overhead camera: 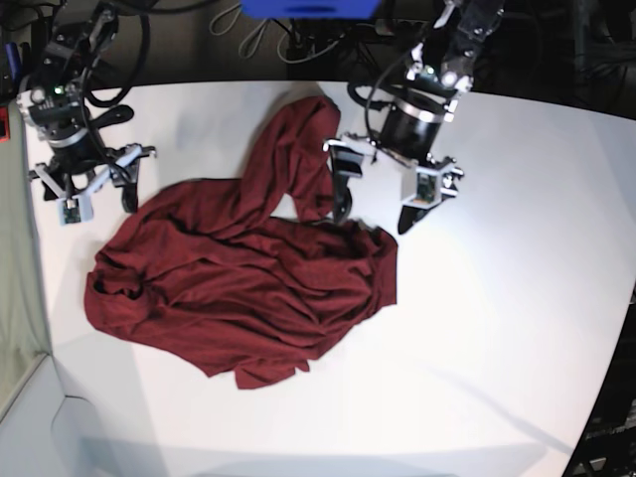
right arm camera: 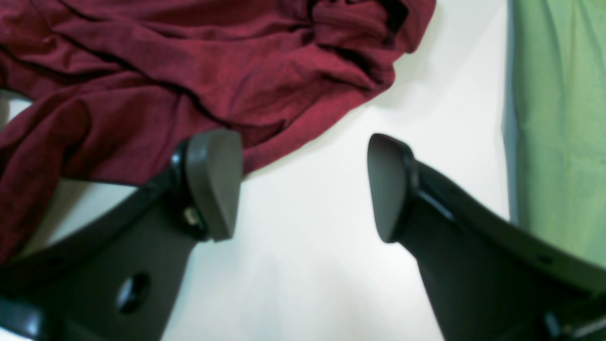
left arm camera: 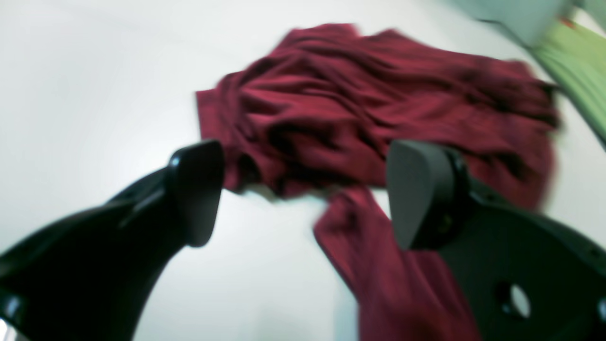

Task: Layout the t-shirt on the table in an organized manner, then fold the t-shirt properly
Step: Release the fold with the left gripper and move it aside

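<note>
I keep lowering my left gripper with its open fingers on either side of the ruffled edge of the maroon t-shirt (overhead camera: 370, 235), then close it on the raised fold (overhead camera: 384, 244) there.
The maroon t-shirt (overhead camera: 248, 278) lies crumpled on the white table (overhead camera: 497, 348), with one long part reaching toward the far edge. My left gripper (overhead camera: 374, 215) hovers open over the shirt's right edge. In the left wrist view its fingers (left arm camera: 199, 199) straddle a strip of the t-shirt (left arm camera: 378, 94) without touching it, and the gripper (left arm camera: 307, 203) holds nothing. My right gripper (overhead camera: 99, 204) stands open at the shirt's far left corner. In the right wrist view it (right arm camera: 300, 189) is over bare table (right arm camera: 307, 260), one finger overlapping the edge of the t-shirt (right arm camera: 189, 61).
A light green surface (right arm camera: 558, 118) runs along the table's side by the right gripper and shows as a green patch (left arm camera: 577, 57) in the left wrist view. Cables (overhead camera: 298, 40) lie behind the table's far edge.
</note>
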